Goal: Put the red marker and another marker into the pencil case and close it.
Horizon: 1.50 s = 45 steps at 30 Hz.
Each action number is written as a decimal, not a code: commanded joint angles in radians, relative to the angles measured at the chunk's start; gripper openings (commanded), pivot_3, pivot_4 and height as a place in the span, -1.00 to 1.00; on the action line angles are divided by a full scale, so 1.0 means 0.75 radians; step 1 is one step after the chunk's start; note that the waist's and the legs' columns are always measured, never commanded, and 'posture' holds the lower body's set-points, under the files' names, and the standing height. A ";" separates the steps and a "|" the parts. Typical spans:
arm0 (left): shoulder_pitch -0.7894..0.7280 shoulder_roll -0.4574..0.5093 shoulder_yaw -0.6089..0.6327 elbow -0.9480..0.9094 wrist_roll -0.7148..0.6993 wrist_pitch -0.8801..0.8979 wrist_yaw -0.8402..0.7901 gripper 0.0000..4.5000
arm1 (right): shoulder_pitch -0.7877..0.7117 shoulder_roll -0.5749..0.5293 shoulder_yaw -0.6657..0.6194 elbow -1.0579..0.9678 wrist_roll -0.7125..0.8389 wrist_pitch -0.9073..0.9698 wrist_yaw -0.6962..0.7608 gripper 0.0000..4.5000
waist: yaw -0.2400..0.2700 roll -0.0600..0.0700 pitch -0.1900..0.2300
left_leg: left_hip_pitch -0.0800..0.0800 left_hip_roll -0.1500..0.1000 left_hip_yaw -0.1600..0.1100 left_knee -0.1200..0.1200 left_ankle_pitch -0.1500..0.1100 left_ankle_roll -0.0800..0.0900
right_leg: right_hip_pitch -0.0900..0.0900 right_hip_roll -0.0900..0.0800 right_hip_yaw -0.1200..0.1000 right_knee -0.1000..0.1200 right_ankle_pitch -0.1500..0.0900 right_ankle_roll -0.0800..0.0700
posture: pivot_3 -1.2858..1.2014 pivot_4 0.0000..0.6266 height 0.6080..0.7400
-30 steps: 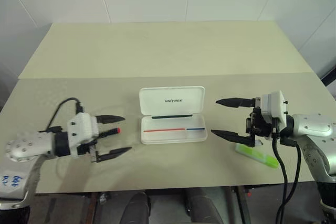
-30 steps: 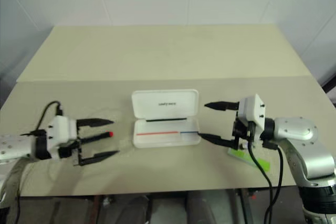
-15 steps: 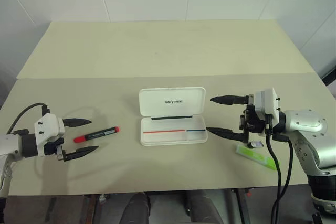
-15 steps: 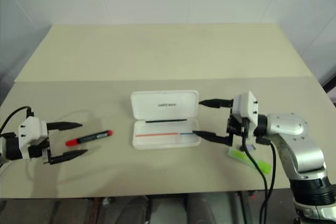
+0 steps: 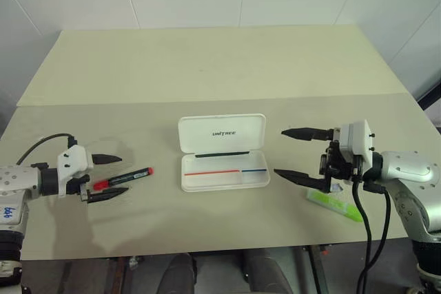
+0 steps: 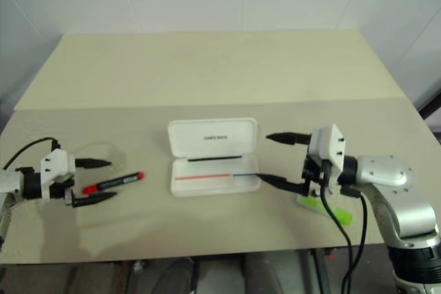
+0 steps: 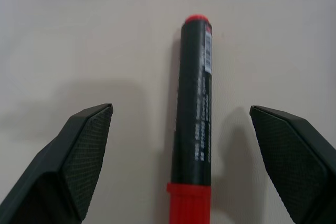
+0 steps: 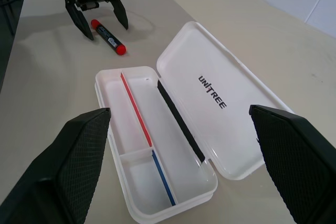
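The red marker (image 5: pixel 124 178) should fit flat behind the red-and-blue divider line (image 5: pixel 226 171) when I lower it, because that line goes along the whole tray.
The red marker (image 5: pixel 124 177) lies flat on the beige table (image 5: pixel 207 74), left of the pencil case (image 5: pixel 200 139). My left gripper (image 5: pixel 124 175) is open and low over the table, one finger on each side of the marker's cap end (image 7: pixel 190 203), without touching it. The white case stands open, its "UNITREE" lid (image 8: pixel 236 124) folded back and its tray (image 5: pixel 224 185) holding only a red-and-blue divider line and a black strip along the hinge side. My right gripper (image 5: pixel 279 151) is open and empty, hovering just right of the case. The lime-green highlighter (image 5: pixel 335 204) lies on the table under my right hand.
A small dark clip-like object (image 5: pixel 336 188) sits beside the highlighter. A black cable (image 5: pixel 41 146) loops from my left wrist over the table. The table's front edge (image 5: pixel 207 244) runs close below both hands, and a seam (image 5: pixel 207 101) crosses the table behind the case.
My left gripper has moved left and down, from above the marker to table level around its cap end. My right gripper has stayed where it was.
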 commanded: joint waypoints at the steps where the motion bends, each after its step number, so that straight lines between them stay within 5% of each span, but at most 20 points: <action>1: -0.006 0.019 -0.009 0.026 0.000 -0.032 -0.030 0.98 | 0.011 -0.026 -0.064 -0.056 0.030 0.003 -0.015 1.00 | 0.001 0.000 0.000 | 0.000 0.000 0.000 0.000 0.000 0.000 | 0.000 0.000 0.000 0.000 0.000 0.000 | 0.03 -0.52 1.00; 4: 0.006 0.032 -0.014 0.057 0.016 -0.051 -0.029 0.98 | 0.016 -0.033 -0.076 -0.062 0.035 0.005 -0.018 1.00 | 0.000 0.000 0.000 | 0.000 0.000 0.000 0.000 0.000 0.000 | 0.000 0.000 0.000 0.000 0.000 0.000 | 0.03 -0.52 1.00; 16: 0.023 0.036 -0.029 0.078 0.061 -0.088 0.043 -0.72 | -0.007 -0.026 -0.069 -0.070 0.038 0.016 -0.030 1.00 | -0.002 0.001 0.000 | 0.005 0.006 0.008 0.001 0.000 0.001 | 0.002 0.002 0.001 0.005 -0.002 -0.007 | 0.03 -0.52 1.00; 30: 0.119 -0.028 0.002 -0.497 -0.180 0.211 0.074 -0.72 | -0.028 -0.004 -0.035 -0.049 0.022 0.013 -0.038 1.00 | 0.003 0.000 0.000 | 0.002 0.007 0.011 0.000 0.000 0.000 | 0.001 0.001 0.000 0.002 -0.003 -0.005 | 0.03 -0.52 1.00; 45: -0.163 -0.158 -0.214 -0.772 -0.238 0.568 0.153 -0.72 | 0.027 0.004 -0.057 -0.114 0.025 0.016 -0.097 1.00 | 0.001 0.000 0.000 | 0.002 0.007 0.012 0.002 0.000 0.000 | 0.002 0.003 0.002 0.003 -0.003 -0.003 | 0.03 -0.52 1.00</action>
